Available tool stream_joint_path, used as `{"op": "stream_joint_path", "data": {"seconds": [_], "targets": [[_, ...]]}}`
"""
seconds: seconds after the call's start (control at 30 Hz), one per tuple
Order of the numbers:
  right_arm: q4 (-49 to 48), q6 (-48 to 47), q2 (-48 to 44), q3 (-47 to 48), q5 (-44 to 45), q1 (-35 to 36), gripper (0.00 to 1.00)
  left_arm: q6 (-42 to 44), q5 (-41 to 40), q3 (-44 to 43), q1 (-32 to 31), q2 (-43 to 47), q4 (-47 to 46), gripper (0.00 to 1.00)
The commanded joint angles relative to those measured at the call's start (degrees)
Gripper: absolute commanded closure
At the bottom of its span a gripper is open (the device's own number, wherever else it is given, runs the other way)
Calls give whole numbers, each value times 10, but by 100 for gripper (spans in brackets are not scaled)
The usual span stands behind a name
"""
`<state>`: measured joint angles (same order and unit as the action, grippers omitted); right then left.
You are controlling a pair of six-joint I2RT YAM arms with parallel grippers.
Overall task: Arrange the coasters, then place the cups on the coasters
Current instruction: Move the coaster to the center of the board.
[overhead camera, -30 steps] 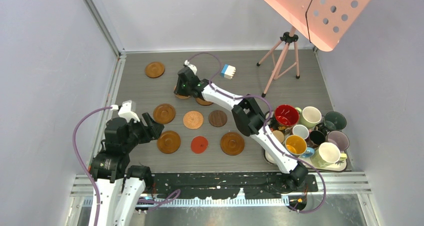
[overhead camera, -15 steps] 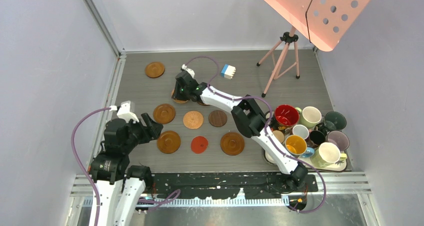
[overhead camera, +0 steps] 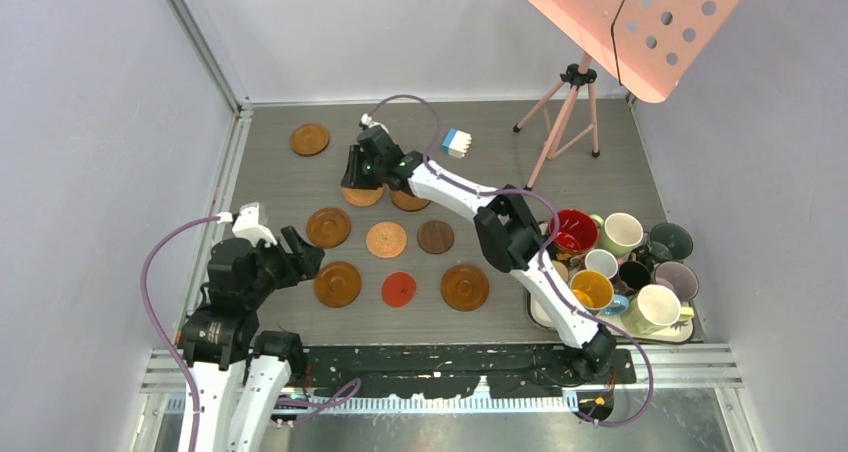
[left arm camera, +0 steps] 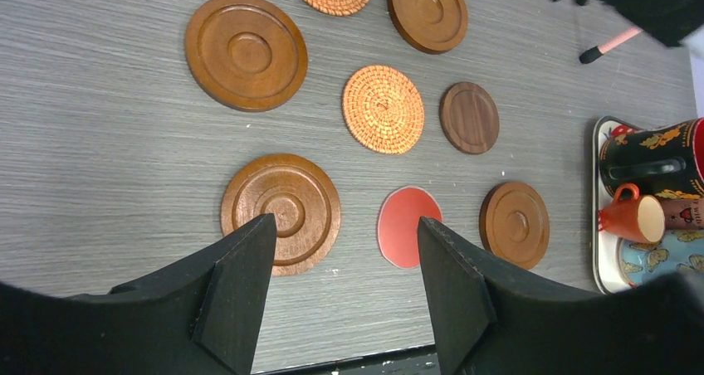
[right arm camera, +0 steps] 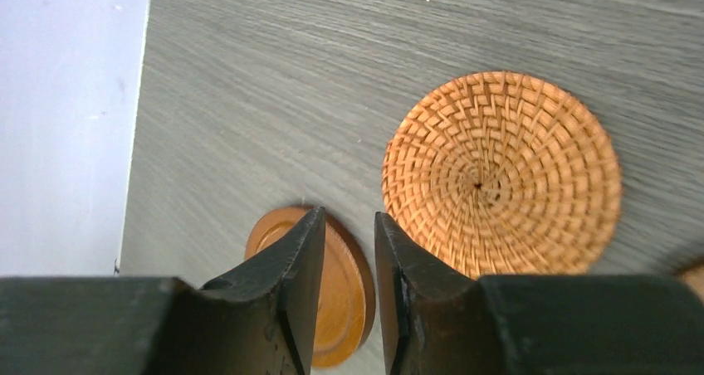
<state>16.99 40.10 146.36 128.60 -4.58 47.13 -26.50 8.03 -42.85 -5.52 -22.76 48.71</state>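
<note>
My left gripper should move the lone coaster (overhead camera: 309,139), because it sits behind the woven coaster's row, past my stretched-out right gripper. My left gripper should slide the lone coaster into that row (overhead camera: 307,183).
Several round coasters lie on the grey table: a woven one (overhead camera: 363,196) (right arm camera: 502,172), wooden ones (overhead camera: 410,200) (overhead camera: 328,227) (overhead camera: 337,283) (overhead camera: 465,286), a second woven one (overhead camera: 386,239), a dark one (overhead camera: 435,236), a red one (overhead camera: 398,289) and a lone one at the far left (overhead camera: 309,139) (right arm camera: 332,292). My right gripper (overhead camera: 352,182) (right arm camera: 347,217) hovers just beside the woven coaster, slightly open, holding nothing. My left gripper (overhead camera: 300,252) (left arm camera: 344,230) hangs open above the near row. The cups, among them a red-inside one (overhead camera: 573,230), crowd the tray (overhead camera: 690,332) at the right.
A blue-and-white block (overhead camera: 456,142) lies at the back. A pink music stand's tripod (overhead camera: 565,112) stands at the back right, its perforated desk (overhead camera: 630,22) overhead. Walls close in on the left, back and right. My right arm stretches diagonally across the table.
My right gripper has shifted back and left and its jaws have parted; the woven coaster now lies free on the table. The left arm has not moved.
</note>
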Motion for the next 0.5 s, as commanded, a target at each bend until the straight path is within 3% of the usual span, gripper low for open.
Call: {"op": "stream_joint_path", "data": {"seconds": [0.0, 0.13, 0.4, 0.47], "targets": [[-13, -51, -149, -43, -14, -1, 63, 1, -26, -11, -1, -5, -6, 34], [-22, -111, -246, -157, 13, -1, 53, -9, -36, -7, -1, -9, -15, 34], [34, -194, -427, -297, 115, -1, 7, -68, -45, -24, 0, -57, -83, 35], [55, -210, -467, -324, 134, -1, 2, -79, -57, -50, 0, -88, -103, 35]]}}
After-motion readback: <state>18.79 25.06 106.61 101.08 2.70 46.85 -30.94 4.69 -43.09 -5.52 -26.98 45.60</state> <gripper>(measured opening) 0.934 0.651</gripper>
